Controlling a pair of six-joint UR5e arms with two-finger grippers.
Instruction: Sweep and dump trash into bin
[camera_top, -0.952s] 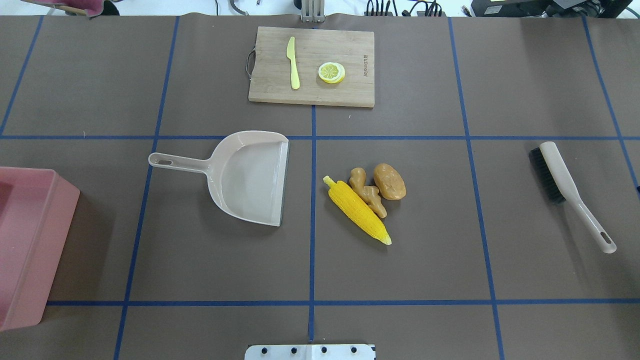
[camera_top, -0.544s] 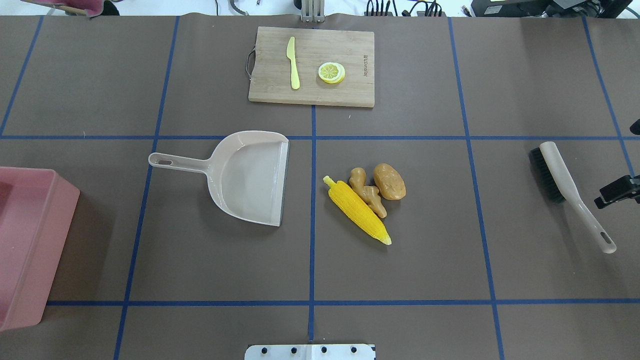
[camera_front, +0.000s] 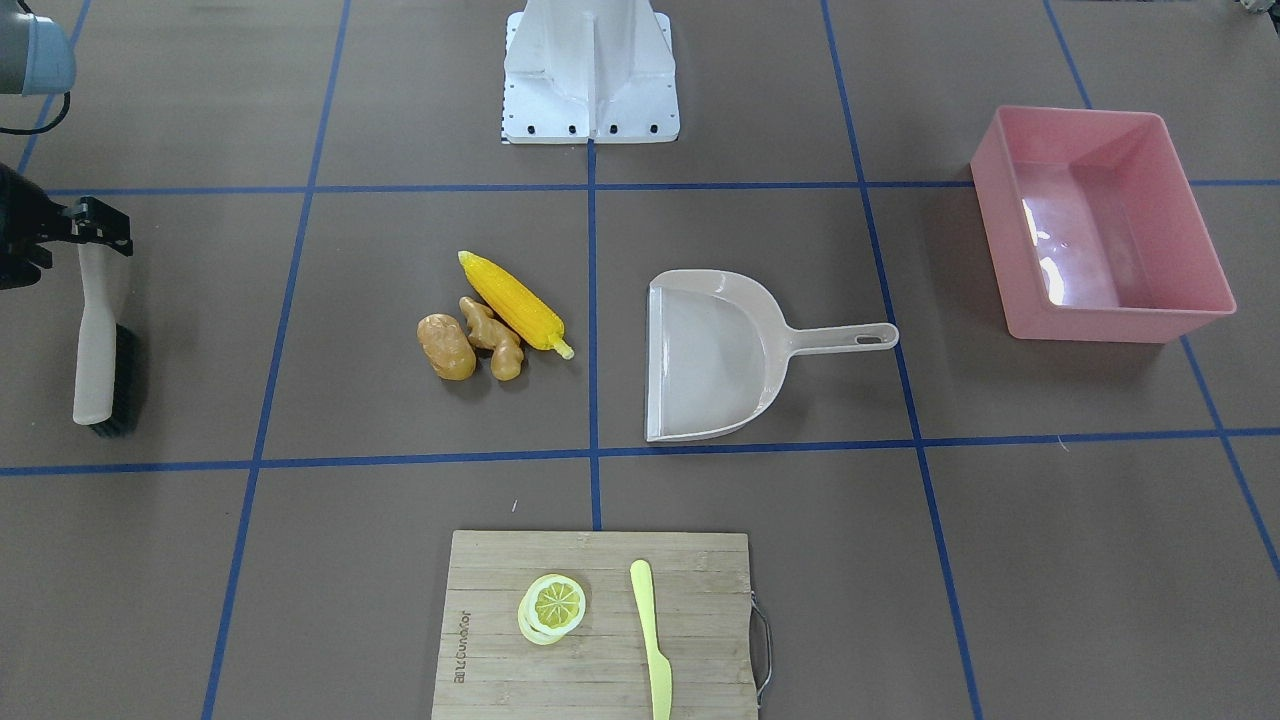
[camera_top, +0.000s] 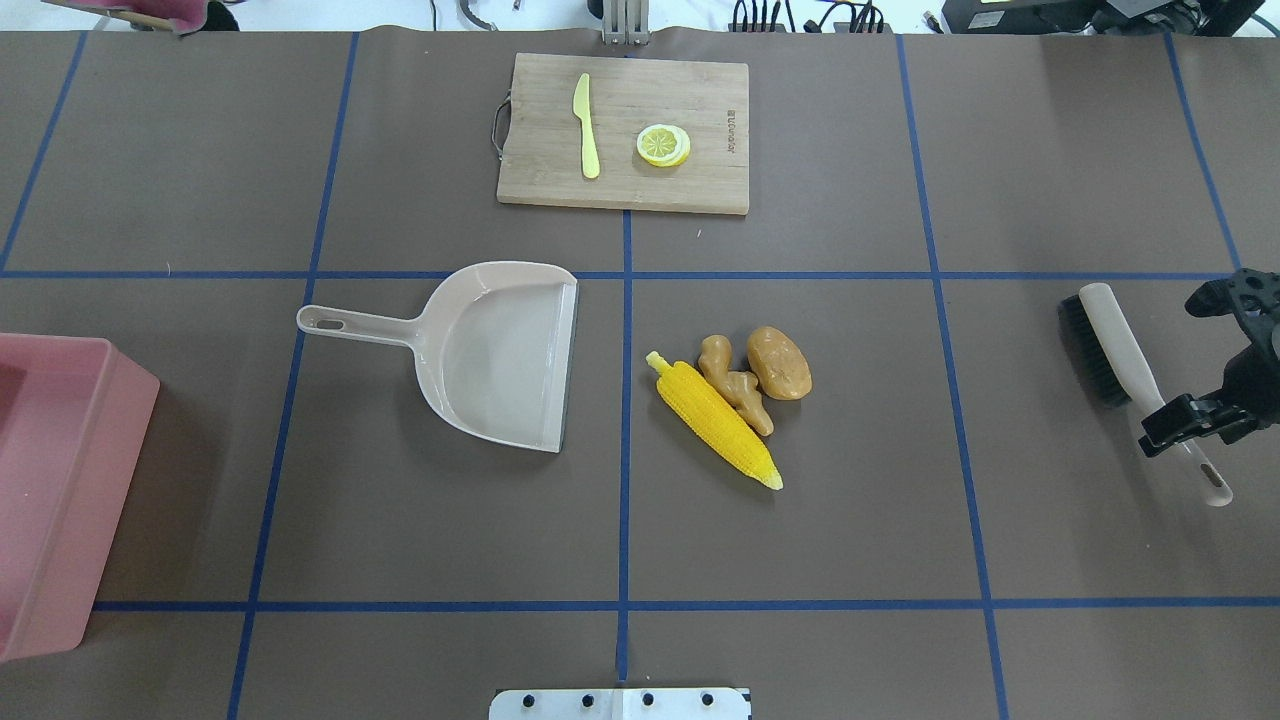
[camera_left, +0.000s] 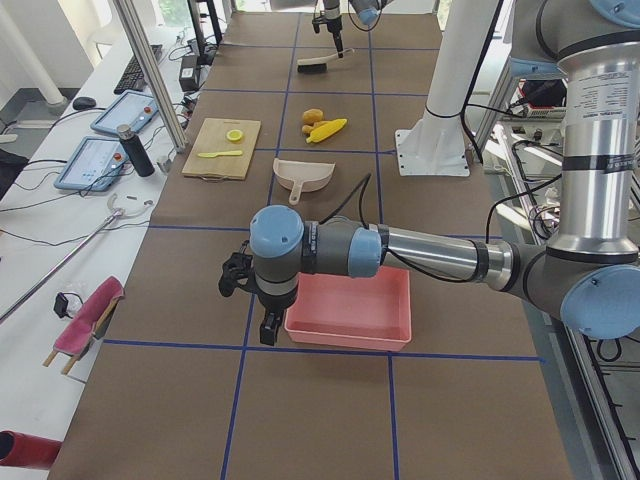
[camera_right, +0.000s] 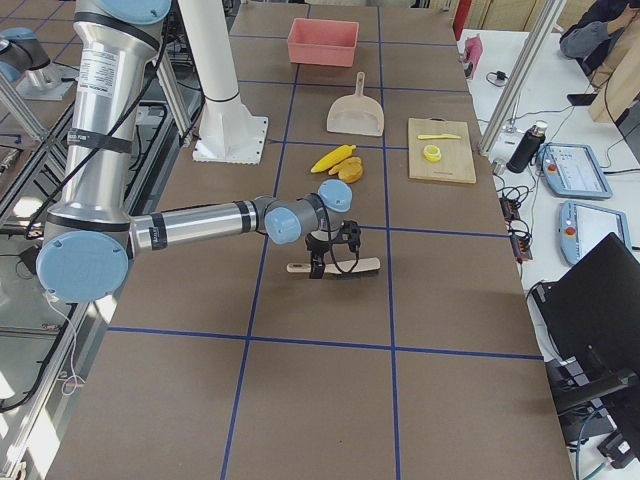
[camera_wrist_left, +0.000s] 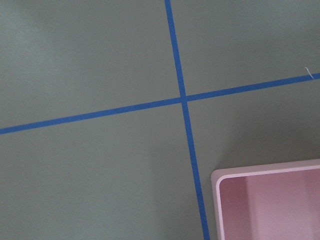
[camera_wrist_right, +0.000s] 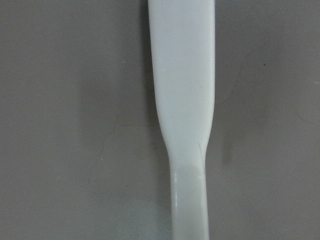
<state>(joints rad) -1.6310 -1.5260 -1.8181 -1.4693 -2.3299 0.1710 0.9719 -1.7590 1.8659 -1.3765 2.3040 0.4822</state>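
My gripper will sweep, and the corn cob (camera_front: 513, 300) will slide in stem first and stick out, because the yellow corn cob's stem (camera_front: 564, 349) points toward the dustpan.
The trash lies together right of the table's centre: a yellow corn cob (camera_top: 715, 425), a tan ginger root (camera_top: 738, 385) and a brown potato (camera_top: 779, 362). The pink bin (camera_top: 60, 480) stands at the left edge. A beige dustpan (camera_top: 500, 355) lies left of the trash, its mouth toward it. A brush (camera_top: 1110, 340) lies at the far right. My right gripper (camera_top: 1195, 362) hovers open over the brush handle (camera_wrist_right: 182, 100), touching nothing. My left gripper (camera_left: 250, 300) shows only in the exterior left view, beside the bin; it is open.
A wooden cutting board (camera_top: 690, 95) at the far middle carries a pale yellow knife (camera_top: 586, 125) and a lemon slice (camera_top: 663, 145). Blue tape lines cross the brown table. The robot base plate (camera_top: 620, 703) sits at the near edge.
My right gripper has come into the overhead view from the right edge and moved over the brush handle. Trash, dustpan, brush and bin have not moved.
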